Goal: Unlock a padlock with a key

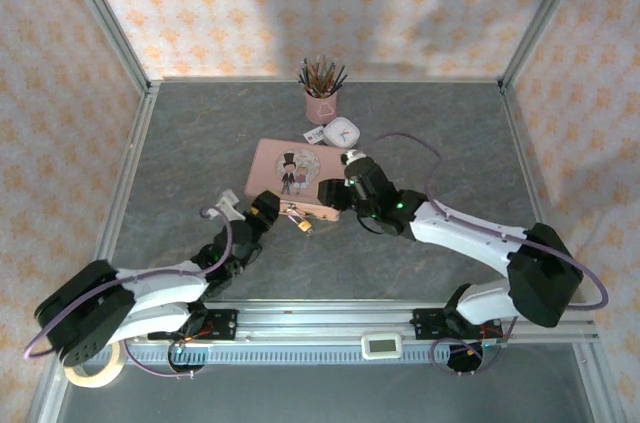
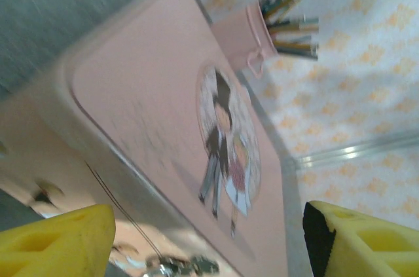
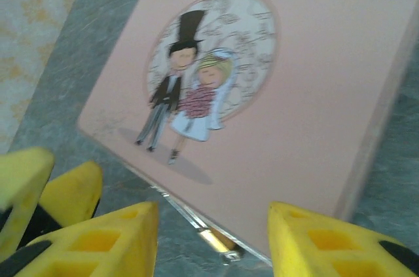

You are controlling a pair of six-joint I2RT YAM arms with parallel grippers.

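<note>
I should hold the padlock (image 1: 300,221) tight with my left gripper before the key is turned, because the padlock sticks out loose at a slant from the pink tin's near edge (image 1: 288,208).
The small brass padlock (image 1: 303,224) hangs from the clasp at the near edge of the pink tin (image 1: 290,175). In the right wrist view the padlock (image 3: 219,240) sits under the tin's edge (image 3: 294,126), between the yellow fingers of my open right gripper (image 3: 213,244); neither finger touches it. My left gripper (image 1: 268,211) stands just left of the padlock. Its fingers are wide apart in the left wrist view, so the left gripper (image 2: 206,244) is open and holds nothing. A blurred silvery piece (image 2: 183,265) low between them may be the key; I cannot tell.
A pink cup of pencils (image 1: 321,93) stands at the back, with a small white clock (image 1: 342,131) and a tag in front of it. Metal frame rails border the table. A roll of tape (image 1: 95,368) lies by the left arm's base.
</note>
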